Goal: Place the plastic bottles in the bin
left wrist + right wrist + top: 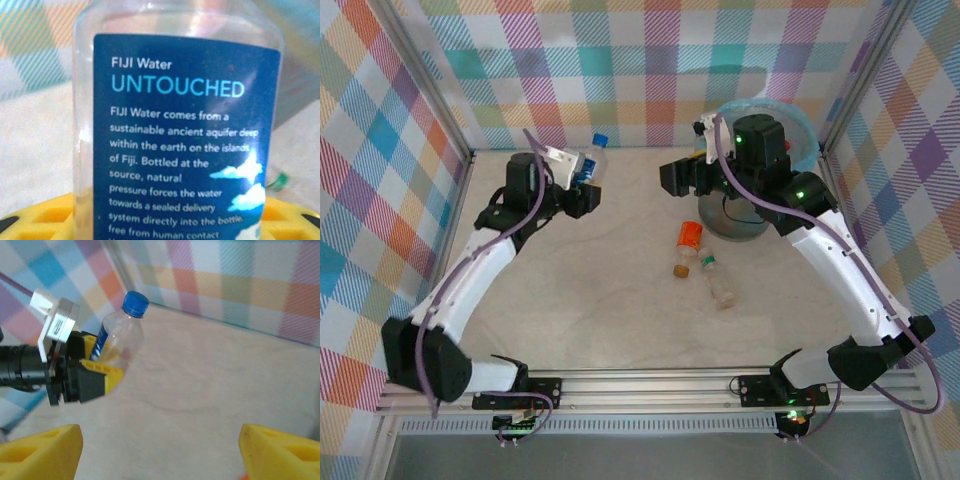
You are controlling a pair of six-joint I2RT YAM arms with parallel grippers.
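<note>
The bottle is in my left gripper, far from the bin, so my right gripper should grasp it by the blue cap (600, 140) and carry it into the bin.
My left gripper (582, 183) is shut on a clear plastic bottle (590, 160) with a blue label and blue cap, holding it tilted above the table at the back left. In the left wrist view the blue label (180, 140) stands right before the camera, with yellow fingers (40, 220) on both sides of the bottle's base. The right wrist view has the held bottle (120, 337) at its left. My right gripper (160, 450) is open with only bare table between its fingers. It hovers just left of the bin (760, 222). An orange bottle (689, 238) and a clear bottle (719, 284) lie on the table.
The bin's light blue bag rim (800, 130) shows behind the right arm at the back right. Checked cloth walls and metal posts (470, 150) close in the table on three sides. A small tan cap (678, 268) is on the end of the orange bottle.
</note>
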